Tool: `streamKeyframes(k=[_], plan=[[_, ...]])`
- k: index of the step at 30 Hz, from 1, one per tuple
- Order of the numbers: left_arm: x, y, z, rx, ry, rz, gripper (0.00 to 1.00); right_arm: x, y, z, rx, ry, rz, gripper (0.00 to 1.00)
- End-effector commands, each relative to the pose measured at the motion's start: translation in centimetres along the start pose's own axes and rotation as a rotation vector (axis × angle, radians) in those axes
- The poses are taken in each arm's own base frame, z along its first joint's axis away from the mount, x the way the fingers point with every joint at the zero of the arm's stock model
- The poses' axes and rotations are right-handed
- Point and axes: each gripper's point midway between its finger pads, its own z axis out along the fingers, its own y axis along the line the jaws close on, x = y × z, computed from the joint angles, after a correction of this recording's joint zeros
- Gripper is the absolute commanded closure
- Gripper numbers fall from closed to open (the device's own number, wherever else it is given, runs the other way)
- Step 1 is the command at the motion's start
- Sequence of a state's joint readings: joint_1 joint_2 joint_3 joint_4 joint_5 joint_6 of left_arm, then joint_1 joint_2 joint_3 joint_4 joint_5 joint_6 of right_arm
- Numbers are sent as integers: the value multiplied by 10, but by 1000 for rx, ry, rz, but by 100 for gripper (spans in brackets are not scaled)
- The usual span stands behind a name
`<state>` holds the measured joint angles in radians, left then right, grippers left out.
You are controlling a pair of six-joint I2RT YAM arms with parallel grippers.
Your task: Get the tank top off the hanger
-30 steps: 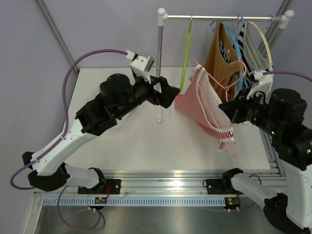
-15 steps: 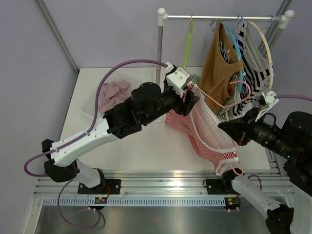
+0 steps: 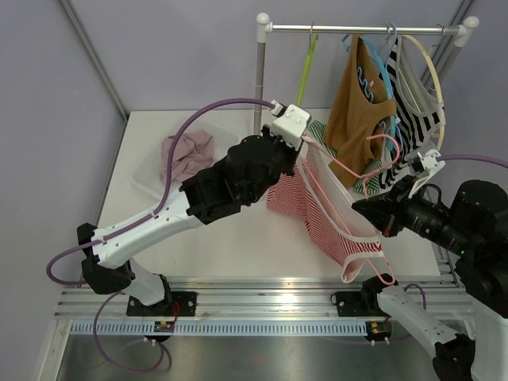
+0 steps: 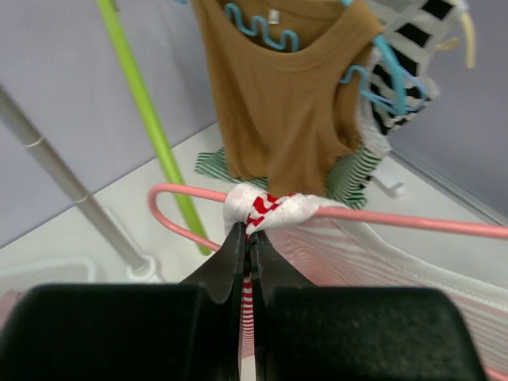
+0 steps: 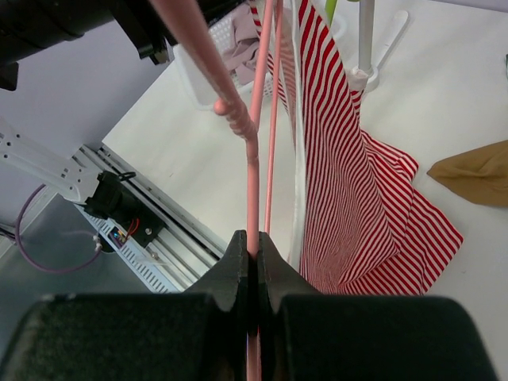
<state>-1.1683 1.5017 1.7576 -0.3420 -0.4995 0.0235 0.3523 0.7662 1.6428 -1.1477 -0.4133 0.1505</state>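
The tank top's strap (image 4: pixel 274 206) goes around the hanger short of its rounded end. My left gripper should pull the strap off that end (image 4: pixel 154 205) while my right gripper holds the hanger.
The tank top (image 3: pixel 290 194) is red-and-white striped and hangs on a pink wire hanger (image 3: pixel 349 171) held slanted over the table. My left gripper (image 3: pixel 303 151) is at the hanger's upper left shoulder. In the left wrist view the left gripper (image 4: pixel 248 238) is shut on the tank top's bunched strap (image 4: pixel 274 208), right where it wraps the hanger's (image 4: pixel 413 222) arm. My right gripper (image 3: pixel 359 208) holds the lower right side. The right wrist view has that gripper (image 5: pixel 252 242) shut on the hanger's pink wire (image 5: pixel 252 190), the striped cloth (image 5: pixel 357 206) draping to its right.
Behind stands a clothes rack with its pole (image 3: pixel 259 79), a green hanger (image 3: pixel 305 67), a brown top (image 3: pixel 361 111) and black-and-white striped garments (image 3: pixel 421 119). A clear bin with pink cloth (image 3: pixel 184 155) sits at the table's left. A green striped garment (image 3: pixel 321 131) lies behind the hanger.
My left arm swung right to the hanger's shoulder and its gripper went from open to shut on the strap. My right arm carried the hanger down toward the near edge.
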Motion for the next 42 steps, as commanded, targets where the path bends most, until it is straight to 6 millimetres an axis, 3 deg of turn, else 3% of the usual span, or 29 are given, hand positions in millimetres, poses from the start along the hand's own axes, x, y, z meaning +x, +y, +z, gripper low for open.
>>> streamKeyframes(k=[1,6,7,10,14,16,17,19,20,21,22,23,24,25,27,28,30,32,34,35,36,37,39,40,42], plan=[[-18,64,-20,-320,-64,-72,100,0,0,7,-30,-10,-49,100],[5,126,-46,-505,-35,-226,100,19,6,15,-111,43,-72,100],[5,148,-56,-565,-43,-244,100,20,8,15,-126,45,-76,100],[27,180,-63,-635,14,-307,100,22,19,12,-199,28,-107,100],[46,201,-72,-635,74,-390,100,18,29,8,-257,-19,-153,100],[52,188,-67,-533,98,-406,100,15,30,11,-268,-43,-147,100],[47,181,-65,-475,77,-408,100,2,34,9,-278,-110,-171,100],[51,143,-64,-239,78,-420,100,-2,38,12,-306,-155,-156,100],[35,130,-62,-150,2,-436,100,-16,45,11,-340,-222,-184,100],[21,118,-74,-60,-61,-447,100,-18,45,15,-352,-236,-177,100],[27,90,-72,101,-82,-445,100,-23,49,13,-369,-262,-164,100],[24,76,-76,193,-110,-433,100,-34,51,14,-384,-317,-183,100],[20,53,-88,317,-142,-412,100,-40,54,14,-398,-339,-165,100],[35,41,-87,357,-134,-396,100,-43,57,15,-421,-357,-171,100],[31,25,-93,422,-189,-342,100,-56,65,15,-477,-420,-173,100],[33,6,-100,498,-184,-322,100,-60,66,16,-490,-442,-167,100],[51,-22,-103,594,-163,-288,100,-88,66,13,-488,-586,-164,100],[64,-30,-100,594,-136,-285,100,-97,57,16,-440,-630,-113,100],[89,-19,-83,462,-57,-309,100,-112,36,17,-310,-689,-61,100],[103,-14,-73,401,-4,-331,100,-107,23,21,-234,-647,-17,100],[114,4,-63,276,22,-341,100,-108,12,23,-163,-643,-7,100],[132,12,-61,214,82,-339,100,-97,-13,31,-33,-590,51,100],[155,32,-52,60,145,-348,100,-95,-28,25,69,-571,52,100],[171,39,-53,2,200,-361,100,-83,-47,27,167,-529,83,100],[189,57,-48,-134,251,-354,100,-75,-63,23,266,-495,106,100]])
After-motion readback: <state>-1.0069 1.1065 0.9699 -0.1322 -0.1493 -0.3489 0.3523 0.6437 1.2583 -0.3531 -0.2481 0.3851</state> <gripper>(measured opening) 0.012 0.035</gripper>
